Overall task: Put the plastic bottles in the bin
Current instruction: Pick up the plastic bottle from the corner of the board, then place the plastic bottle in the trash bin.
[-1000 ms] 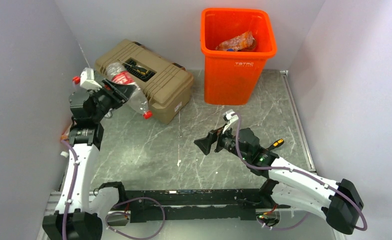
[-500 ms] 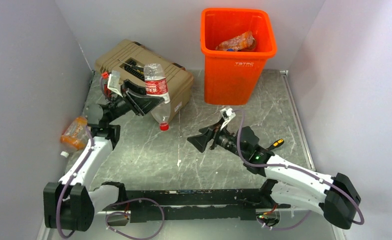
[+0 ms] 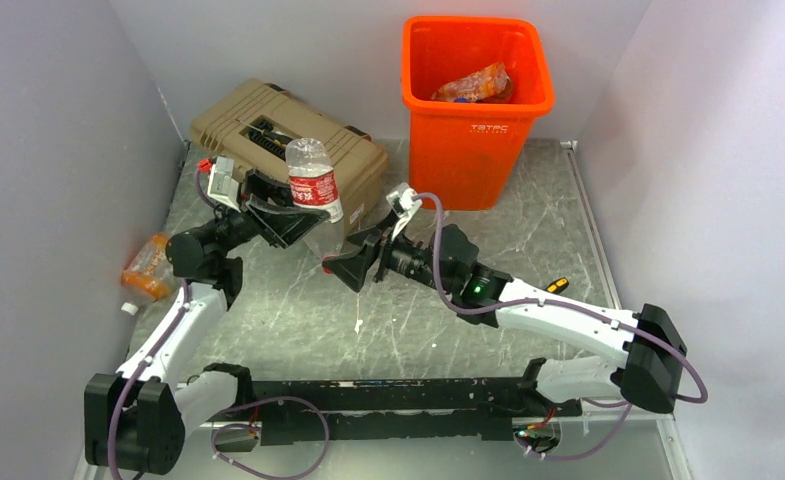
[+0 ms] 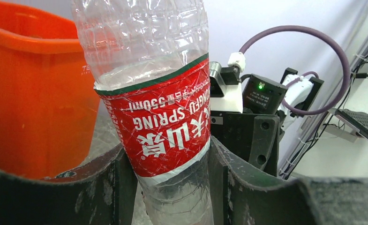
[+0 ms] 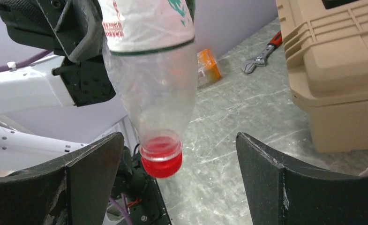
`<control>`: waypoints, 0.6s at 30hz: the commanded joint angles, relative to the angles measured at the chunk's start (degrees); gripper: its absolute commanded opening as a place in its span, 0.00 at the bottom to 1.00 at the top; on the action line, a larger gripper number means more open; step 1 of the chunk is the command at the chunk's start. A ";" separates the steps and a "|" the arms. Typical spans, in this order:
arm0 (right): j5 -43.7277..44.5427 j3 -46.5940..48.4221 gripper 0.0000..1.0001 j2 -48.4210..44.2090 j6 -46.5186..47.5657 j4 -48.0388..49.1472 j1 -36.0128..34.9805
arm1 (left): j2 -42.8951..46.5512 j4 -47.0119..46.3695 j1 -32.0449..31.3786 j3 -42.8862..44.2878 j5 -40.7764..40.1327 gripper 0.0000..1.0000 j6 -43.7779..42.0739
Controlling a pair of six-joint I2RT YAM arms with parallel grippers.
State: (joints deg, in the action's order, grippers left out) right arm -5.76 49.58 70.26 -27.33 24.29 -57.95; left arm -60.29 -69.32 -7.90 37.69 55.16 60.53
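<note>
The bottle's red cap (image 5: 161, 161) is off-centre and only a little way into my open right gripper. Next, I move further in before I close on the bottle's neck (image 5: 163, 135).
A clear plastic bottle (image 3: 313, 188) with a red label hangs cap-down in front of the toolbox, my left gripper (image 3: 286, 218) shut on its body (image 4: 163, 126) just below the label. The left gripper (image 4: 170, 152) presses it from both sides. My right gripper (image 3: 354, 266) stands open around the bottle's neck: the red cap (image 5: 161, 161) sits between its fingers, nearer the left one, touching neither, with the right gripper (image 5: 178, 140) wide. The orange bin (image 3: 478, 135) stands at the back with an orange-labelled bottle (image 3: 473, 82) inside. Another orange bottle (image 3: 148, 268) lies by the left wall.
A tan ribbed toolbox (image 3: 293, 130) stands at the back left, right behind the held bottle. A wrench (image 5: 261, 55) lies on the floor beside it. A small yellow and black tool (image 3: 556, 287) lies at the right. Grey walls close in both sides.
My left arm has swung the bottle from the back left towards the middle and turned it cap-down. The right gripper has moved left and forward until its fingers flank the cap.
</note>
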 commanded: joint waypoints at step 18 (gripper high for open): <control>0.96 10.35 0.75 8.33 8.00 -0.90 -1.24 | -0.18 -4.01 -0.80 -0.71 -1.64 0.09 2.13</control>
State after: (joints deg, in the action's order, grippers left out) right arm -4.97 56.34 78.22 -20.69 20.82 -59.35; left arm -61.39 -70.32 -8.56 36.86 53.74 61.21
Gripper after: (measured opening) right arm 0.780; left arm 0.537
